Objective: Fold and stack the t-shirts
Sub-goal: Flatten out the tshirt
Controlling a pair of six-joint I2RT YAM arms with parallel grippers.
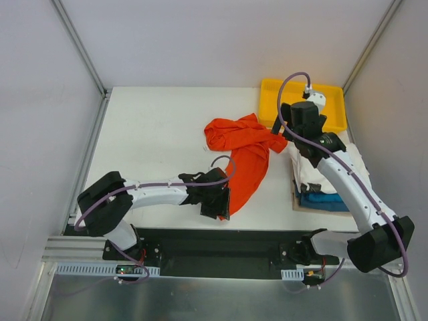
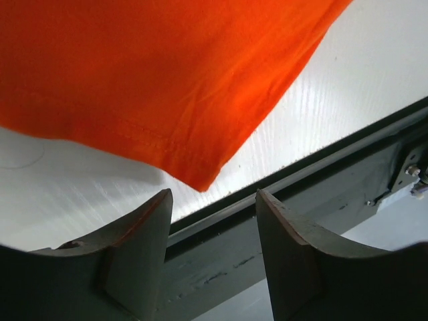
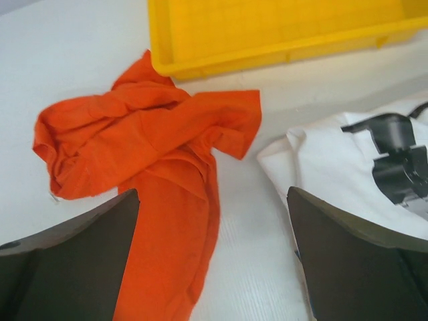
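Observation:
Next, I take the t-shirt's loose corner with my right gripper and stretch the t-shirt together with my left gripper before folding, because the orange-red t-shirt lies bunched by the yellow tray.
The orange-red t-shirt lies crumpled and unfolded in the middle of the table, one long end trailing toward the near edge. My left gripper is open and empty at that near corner. In the left wrist view the shirt's hemmed corner lies just beyond the open gripper, not between the jaws. My right gripper hovers open above the shirt's right sleeve. In the right wrist view it is wide open over the orange shirt. A white shirt tops a folded stack with a blue shirt beneath.
A yellow tray stands at the back right, just behind the orange shirt; it also shows in the right wrist view. The white shirt has a black print. The table's near edge and a grey rail run close to the left gripper.

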